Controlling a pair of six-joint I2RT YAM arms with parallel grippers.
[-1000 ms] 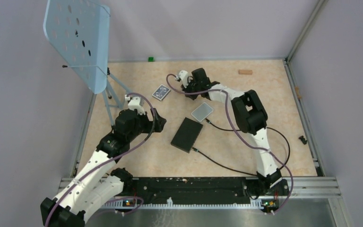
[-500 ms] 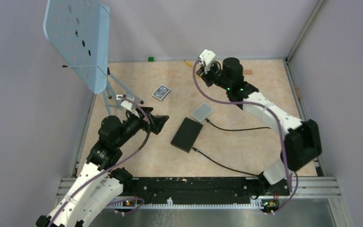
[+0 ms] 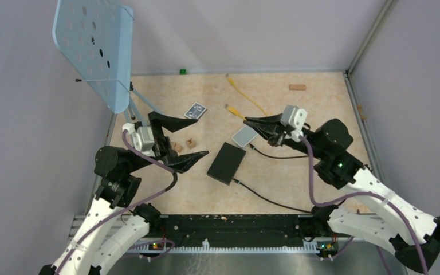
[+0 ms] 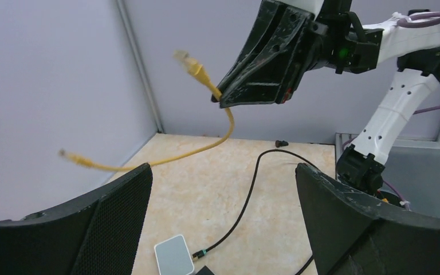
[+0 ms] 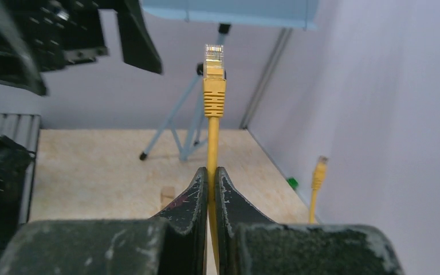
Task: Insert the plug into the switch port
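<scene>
The robot's right gripper is pinching the yellow cable point(image 5: 212, 150) well below its plug, so the left gripper should hold the plug point(image 3: 232, 109) while the right gripper takes a new grip closer to it.
The flat matte-black box point(image 3: 226, 162) lies at the table's middle; its switch port cannot be made out. My right gripper point(image 3: 251, 122) is shut on a yellow cable point(image 3: 246, 94), held above the table behind the box. In the right wrist view the jaws point(image 5: 211, 171) pinch the cable, and its plug point(image 5: 213, 63) sticks out upright past them. The cable's other plug point(image 5: 319, 169) hangs by the wall. My left gripper point(image 3: 180, 140) is wide open and empty, left of the box. In the left wrist view point(image 4: 223, 167) it faces the right gripper point(image 4: 223, 102) and the plug point(image 4: 192, 64).
A pale grey card point(image 3: 244, 136) with a black cable lies behind the box; a playing card point(image 3: 195, 111) lies farther left. A blue perforated stand point(image 3: 94, 48) rises at the back left. Small wooden blocks point(image 3: 176, 147) lie under the left gripper. A green cube point(image 3: 182, 71) sits at the back wall.
My right arm swung from the back of the table toward the near right, carrying the yellow cable. My left arm pulled back left and rose, its jaws wide open.
</scene>
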